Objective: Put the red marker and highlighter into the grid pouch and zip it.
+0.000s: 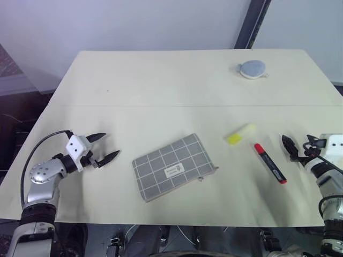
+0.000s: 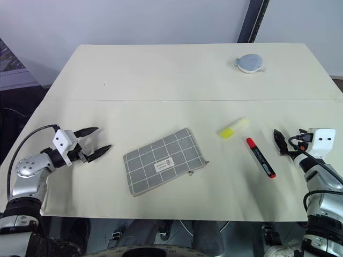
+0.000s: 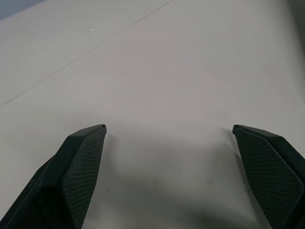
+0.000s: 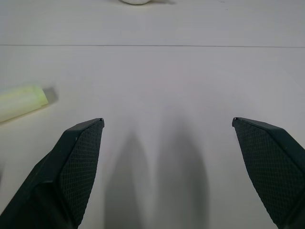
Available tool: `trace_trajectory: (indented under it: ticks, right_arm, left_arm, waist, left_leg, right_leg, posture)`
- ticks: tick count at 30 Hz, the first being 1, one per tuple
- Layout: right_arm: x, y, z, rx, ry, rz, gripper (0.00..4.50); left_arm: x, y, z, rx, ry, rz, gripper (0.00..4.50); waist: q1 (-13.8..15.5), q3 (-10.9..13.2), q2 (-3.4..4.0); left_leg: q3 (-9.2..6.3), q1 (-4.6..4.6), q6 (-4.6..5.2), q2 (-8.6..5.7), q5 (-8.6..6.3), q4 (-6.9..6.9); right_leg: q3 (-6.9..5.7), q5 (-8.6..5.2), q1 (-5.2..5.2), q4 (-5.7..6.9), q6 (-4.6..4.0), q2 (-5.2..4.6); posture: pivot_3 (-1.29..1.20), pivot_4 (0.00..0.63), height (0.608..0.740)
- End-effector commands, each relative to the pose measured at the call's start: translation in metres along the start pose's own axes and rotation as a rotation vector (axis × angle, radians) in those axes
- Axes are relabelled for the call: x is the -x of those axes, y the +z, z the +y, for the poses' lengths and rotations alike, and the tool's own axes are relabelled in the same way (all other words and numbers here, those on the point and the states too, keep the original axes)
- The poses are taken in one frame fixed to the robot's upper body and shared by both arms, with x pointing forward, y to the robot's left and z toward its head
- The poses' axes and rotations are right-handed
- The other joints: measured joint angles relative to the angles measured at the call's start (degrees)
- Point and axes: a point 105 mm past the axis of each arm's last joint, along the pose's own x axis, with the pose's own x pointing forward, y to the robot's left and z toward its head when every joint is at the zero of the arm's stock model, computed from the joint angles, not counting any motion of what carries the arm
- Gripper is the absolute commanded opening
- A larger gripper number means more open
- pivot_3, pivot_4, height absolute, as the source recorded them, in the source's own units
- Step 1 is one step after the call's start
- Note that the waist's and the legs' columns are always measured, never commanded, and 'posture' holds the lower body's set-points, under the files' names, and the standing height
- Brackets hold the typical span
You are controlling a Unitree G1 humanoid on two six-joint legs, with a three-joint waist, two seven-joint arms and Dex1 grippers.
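Observation:
The grid pouch's front edge (image 1: 174, 189) will unzip when I draw the zip pull (image 1: 201, 178) toward my left gripper, because the pull sits opposite that gripper.
The grid pouch (image 1: 171, 167), grey with white lines and a small white label, lies flat and slightly turned near the table's front middle. To its right lies the pale-yellow highlighter (image 1: 240, 134), and the right wrist view catches one end of the highlighter (image 4: 21, 101) off to the side of the fingers. The red marker (image 1: 269, 163) rests just right of the highlighter, its red cap pointing away from me. My left gripper (image 1: 110, 145) hovers open left of the pouch, holding nothing. Beside the marker, my right gripper (image 1: 289, 147) is open and holds nothing.
A small round grey-blue disc (image 1: 252, 68) sits at the far right of the cream table (image 1: 161, 85). A thin seam runs across the tabletop. The table's front edge lies close below the pouch and both grippers.

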Motion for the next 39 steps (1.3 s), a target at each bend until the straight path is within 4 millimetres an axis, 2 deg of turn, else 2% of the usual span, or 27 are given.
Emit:
trace_trajectory:
  ticks: [1, 9, 19, 27, 28, 29, 31, 33, 36, 39]
  right_arm:
    - [-0.001, 0.015, -0.002, 0.028, -0.002, -0.041, 4.49]
    - [-0.001, 0.017, -0.001, 0.035, 0.001, -0.048, 4.49]
    - [-0.003, 0.019, 0.001, 0.033, 0.011, -0.049, 4.49]
    - [-0.006, 0.021, 0.005, -0.005, 0.027, -0.057, 4.49]
    - [-0.006, 0.023, 0.005, -0.001, 0.035, -0.060, 3.98]
    - [-0.006, 0.026, 0.009, 0.009, 0.060, -0.068, 3.73]
    - [-0.004, 0.036, 0.037, 0.036, 0.212, -0.086, 2.75]
    - [0.007, 0.044, 0.084, 0.075, 0.457, -0.091, 1.65]
    - [0.036, 0.046, 0.154, 0.067, 0.786, -0.054, 0.09]
    - [0.053, 0.029, 0.189, 0.143, 0.955, 0.041, 0.03]
  left_arm:
    - [0.002, 0.006, 0.005, -0.037, 0.023, -0.021, 4.49]
    - [0.003, 0.004, 0.003, -0.038, -0.006, -0.011, 4.49]
    - [0.008, 0.011, 0.000, -0.033, -0.022, -0.055, 4.49]
    - [0.010, 0.016, -0.006, -0.096, -0.046, -0.076, 4.49]
    - [0.011, 0.019, -0.009, -0.108, -0.059, -0.090, 4.50]
    - [0.012, 0.022, -0.012, -0.128, -0.080, -0.104, 4.50]
    - [0.018, 0.030, -0.030, -0.253, -0.191, -0.126, 4.50]
    - [0.026, 0.038, -0.043, -0.321, -0.271, -0.142, 4.50]
    - [0.035, 0.046, -0.064, -0.453, -0.382, -0.166, 4.50]
    - [0.037, 0.047, -0.081, -0.553, -0.445, -0.195, 4.50]
  waist:
    - [0.0, 0.0, 0.00]
    - [0.0, 0.0, 0.00]
    - [0.0, 0.0, 0.00]
    - [0.0, 0.0, 0.00]
    - [0.0, 0.0, 0.00]
    - [0.0, 0.0, 0.00]
    - [-0.2, 0.0, 0.02]
    - [-0.3, 0.0, 0.02]
    - [-0.2, 0.0, 0.03]
    - [0.0, 0.0, 0.02]
  left_leg:
    - [0.00, 0.00, 0.00, 0.00, 0.00, 0.00]
    - [0.00, 0.00, 0.00, 0.00, 0.00, 0.00]
    - [0.00, 0.00, 0.00, 0.00, 0.00, -0.01]
    - [0.00, 0.00, 0.00, 0.00, 0.00, -0.02]
    - [0.00, 0.00, 0.00, 0.00, 0.00, -0.02]
    - [0.00, -0.01, 0.00, 0.00, 0.00, -0.02]
    - [0.00, -0.06, 0.00, 0.00, 0.00, -0.03]
    - [0.01, -0.08, 0.00, 0.00, 0.00, -0.15]
    - [0.01, -0.10, 0.00, 0.05, 0.00, -0.35]
    - [0.02, -0.14, -0.01, 0.05, 0.00, -0.43]
  right_leg:
    - [0.00, 0.00, 0.00, 0.00, 0.00, 0.00]
    - [0.00, 0.00, 0.00, 0.00, 0.00, 0.00]
    - [0.00, 0.00, -0.01, 0.00, 0.00, 0.00]
    - [0.01, -0.01, -0.01, 0.00, -0.01, 0.00]
    - [0.01, -0.01, -0.01, 0.00, -0.01, 0.00]
    - [0.01, -0.01, -0.01, -0.01, -0.01, 0.00]
    - [0.01, -0.01, -0.02, -0.03, -0.01, -0.01]
    - [0.05, -0.01, -0.03, -0.03, -0.01, -0.01]
    - [0.06, -0.09, -0.13, 0.00, -0.14, -0.02]
    - [0.07, -0.20, -0.20, -0.03, -0.30, -0.06]
  posture:
    - [0.00, 0.150, 0.740]
    - [0.00, 0.150, 0.740]
    - [0.00, 0.150, 0.740]
    - [0.00, 0.150, 0.740]
    - [0.00, 0.150, 0.740]
    - [0.00, 0.150, 0.740]
    - [0.00, 0.150, 0.740]
    - [0.00, 0.150, 0.740]
    - [0.00, 0.150, 0.740]
    - [0.00, 0.150, 0.740]
